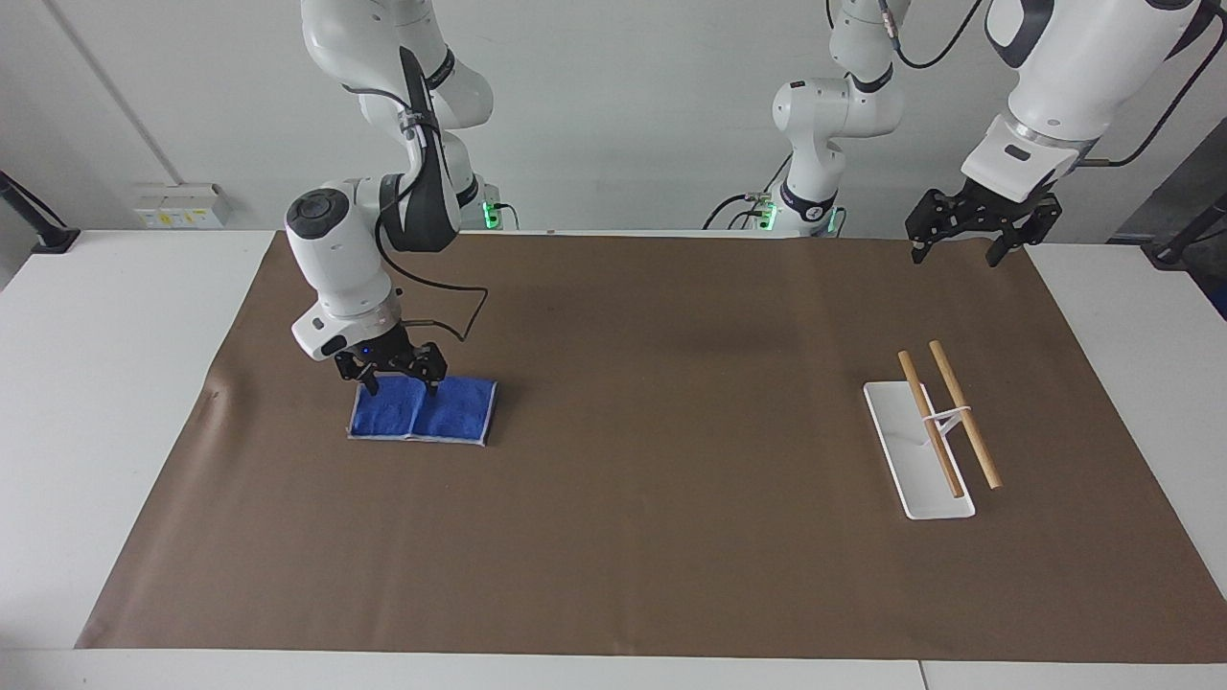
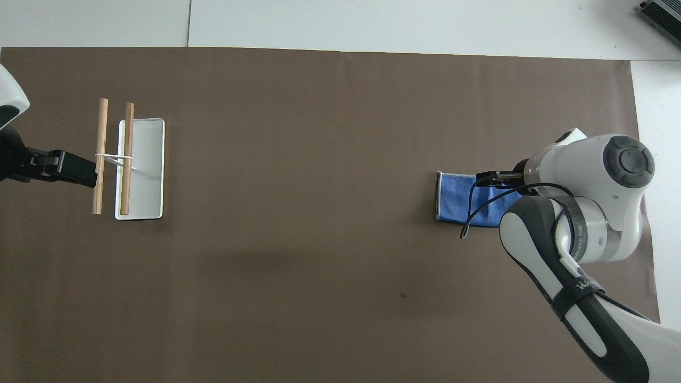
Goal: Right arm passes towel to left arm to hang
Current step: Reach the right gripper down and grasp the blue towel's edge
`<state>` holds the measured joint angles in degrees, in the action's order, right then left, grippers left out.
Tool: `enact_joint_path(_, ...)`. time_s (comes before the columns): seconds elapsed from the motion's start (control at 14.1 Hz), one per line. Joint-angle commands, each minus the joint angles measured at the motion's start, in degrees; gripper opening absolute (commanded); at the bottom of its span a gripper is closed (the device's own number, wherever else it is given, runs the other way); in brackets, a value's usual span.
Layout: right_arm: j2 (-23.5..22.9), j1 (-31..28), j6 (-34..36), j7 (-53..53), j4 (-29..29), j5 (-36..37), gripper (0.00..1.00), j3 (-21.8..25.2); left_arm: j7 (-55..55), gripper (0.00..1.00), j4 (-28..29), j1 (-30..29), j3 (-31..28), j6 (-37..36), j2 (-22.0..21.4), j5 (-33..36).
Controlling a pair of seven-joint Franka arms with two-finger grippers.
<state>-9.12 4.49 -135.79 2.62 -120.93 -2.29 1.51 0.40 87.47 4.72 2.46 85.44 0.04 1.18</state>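
Observation:
My right gripper should keep going down until its fingers touch the cloth [image 1: 416, 416], and then close, because the blue towel's middle fold [image 1: 425, 399] is in the gap between its open fingers.
The blue towel [image 1: 451, 414] [image 2: 455, 199] lies folded flat on the brown mat toward the right arm's end of the table. The right arm [image 1: 335, 259] [image 2: 596, 175] bends down over it. My right gripper [image 1: 401, 385] is open, its fingertips [image 1: 433, 386] still in the air above the towel, one on each side of the middle fold. In the overhead view the arm hides much of the towel and most of the gripper. The left arm [image 1: 1045, 86] waits, my left gripper [image 1: 957, 257] [image 2: 80, 171] open in the air over the mat's edge nearest the robots.
A rack stands toward the left arm's end of the mat: a white base [image 1: 901, 450] [image 2: 149, 159] with two wooden rods [image 1: 963, 412] [image 2: 99, 154] held above it side by side. The brown mat [image 1: 671, 383] covers most of the white table.

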Motion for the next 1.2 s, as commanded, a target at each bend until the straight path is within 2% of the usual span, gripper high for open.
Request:
enact_joint_path(0.0, -0.6, -0.4, -4.3, -4.0, -3.2, -1.4, 1.00, -0.1, 0.2, 1.00, 1.2, -0.4, 0.3, -0.5, -1.2, 0.9)
enact_joint_path(0.21, -3.0, -0.4, -10.4, -5.9, -5.5, -1.4, 1.00, -0.2, 0.2, 1.00, 1.2, -0.4, 0.3, -0.5, -1.2, 0.9)
enact_joint_path(0.64, -3.5, -0.4, -10.7, -6.0, -6.2, -1.4, 0.98, -0.2, 0.2, 1.00, 1.2, -0.4, 0.3, -0.5, -1.2, 0.9)
enact_joint_path(0.78, -3.5, -0.4, -10.7, -6.0, -6.2, -1.4, 0.49, -0.2, 0.2, 1.00, 1.2, -0.4, 0.3, -0.5, -1.2, 0.9)
enact_joint_path(0.92, -3.6, -0.4, -10.6, -5.6, -6.2, -1.5, 0.14, -0.2, 0.2, 1.00, 1.2, -0.4, 0.3, -0.5, -1.2, 0.9)
enact_joint_path(0.99, -3.5, -0.4, -10.6, -5.6, -6.2, -2.2, 0.04, -0.2, 0.2, 1.00, 1.2, -0.4, 0.3, -0.5, -1.2, 0.9)
enact_joint_path(1.13, -3.6, -0.4, -10.6, -5.9, -6.2, -3.0, 0.00, -0.2, 0.2, 1.00, 1.2, -0.4, 0.3, -0.5, -1.2, 0.9)
